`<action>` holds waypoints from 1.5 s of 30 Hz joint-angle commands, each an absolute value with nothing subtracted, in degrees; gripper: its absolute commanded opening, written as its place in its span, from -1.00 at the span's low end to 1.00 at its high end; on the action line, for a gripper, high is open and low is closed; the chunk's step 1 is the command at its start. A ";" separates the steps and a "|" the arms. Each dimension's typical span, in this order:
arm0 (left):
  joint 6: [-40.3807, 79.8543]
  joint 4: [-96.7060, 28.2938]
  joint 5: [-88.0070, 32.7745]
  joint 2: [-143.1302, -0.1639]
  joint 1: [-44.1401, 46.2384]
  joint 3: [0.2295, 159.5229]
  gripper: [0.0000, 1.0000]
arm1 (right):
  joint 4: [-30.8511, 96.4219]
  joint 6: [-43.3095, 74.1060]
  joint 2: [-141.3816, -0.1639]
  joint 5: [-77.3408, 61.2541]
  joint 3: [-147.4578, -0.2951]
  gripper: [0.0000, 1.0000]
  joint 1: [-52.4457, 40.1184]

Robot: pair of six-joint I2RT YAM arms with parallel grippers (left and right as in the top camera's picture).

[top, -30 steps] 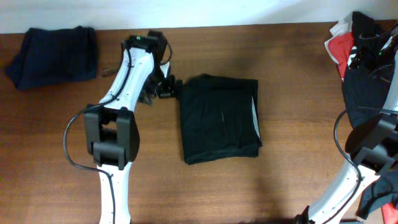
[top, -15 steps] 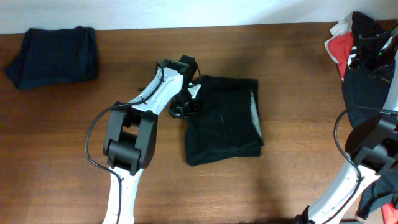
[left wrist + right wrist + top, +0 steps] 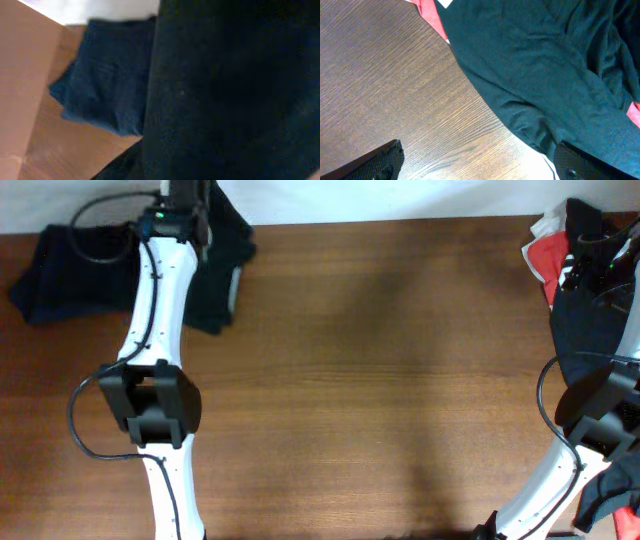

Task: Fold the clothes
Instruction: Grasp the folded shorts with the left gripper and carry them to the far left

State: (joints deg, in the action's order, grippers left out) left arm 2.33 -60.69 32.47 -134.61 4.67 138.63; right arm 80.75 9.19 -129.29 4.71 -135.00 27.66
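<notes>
My left gripper is holding the black garment (image 3: 214, 288), which hangs folded next to the flat navy piece. It should go on carrying the garment across until the garment covers the navy piece (image 3: 76, 275), then let go.
My left gripper (image 3: 192, 202) is at the table's far left back corner, shut on the folded black garment (image 3: 215, 265), which has white trim along one edge. The garment hangs from the gripper at the right side of a folded navy piece (image 3: 80, 268). In the left wrist view the black garment (image 3: 235, 90) fills most of the picture and hides the jaws, and the navy piece (image 3: 105, 85) lies just beyond. My right gripper (image 3: 480, 165) is open above bare table, next to a dark garment (image 3: 545, 75) of the unfolded clothes pile (image 3: 590, 280).
A red-and-white piece (image 3: 548, 255) sticks out of the pile at the far right edge. The brown table (image 3: 380, 380) ends at a white wall along the back. The right arm (image 3: 590, 415) rises from the front right corner.
My left gripper shut on the folded black garment at the table's middle, then swung it to the far left back corner beside the navy piece. The right arm stayed still.
</notes>
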 commanded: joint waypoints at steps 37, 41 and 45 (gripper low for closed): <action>8.60 -63.94 7.62 -144.38 -29.30 142.12 0.56 | 80.79 9.45 -128.53 5.19 -136.03 0.97 27.40; -3.33 -63.51 -5.02 -144.42 -33.08 141.56 0.57 | 80.79 9.45 -128.53 5.19 -136.03 0.97 27.40; -8.29 -61.34 -5.19 -145.29 -33.17 137.64 0.54 | 80.79 9.45 -128.53 5.19 -136.03 0.97 27.40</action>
State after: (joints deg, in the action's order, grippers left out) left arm -4.03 -62.33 -3.05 -145.29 -33.08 139.90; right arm 80.79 9.21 -129.29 4.71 -135.00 27.66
